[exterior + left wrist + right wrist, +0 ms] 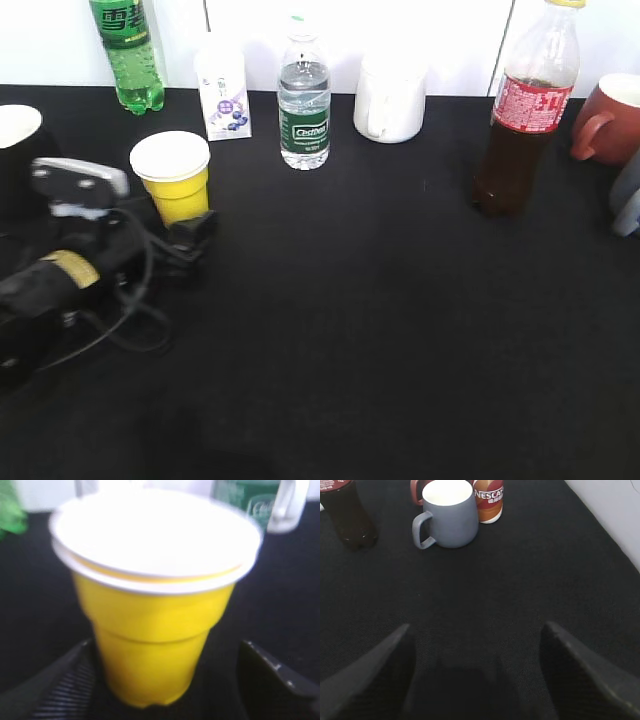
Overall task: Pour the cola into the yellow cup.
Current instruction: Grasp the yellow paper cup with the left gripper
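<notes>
The dark drink stops below the clear neck (pixel 545 81), so the cola (pixel 518 130) will pour out when the robot tips the cola's opening lower than the cola's base.
The yellow cup (pixel 172 178) stands upright at the left of the black table and fills the left wrist view (pixel 150 650). My left gripper (pixel 178 228) is open, with one finger on each side of the cup's lower part (pixel 165 647). The left finger is close to the cup's wall and the right finger stands apart from it. The cola (pixel 525 120) stands upright at the back right, with a yellow ring round its neck. Its base shows at the top left of the right wrist view (pixel 350 515). My right gripper (pixel 476 630) is open and empty above bare table, and is out of the exterior view.
Along the back stand a green soda bottle (pixel 128 50), a small carton (pixel 224 95), a water bottle (pixel 303 105), a white mug (pixel 390 100) and a reddish-brown mug (pixel 610 120). A grey-blue mug (pixel 447 515) and a Nescafe can (pixel 488 500) stand near the cola. A dark cup (pixel 15 130) is at the far left.
</notes>
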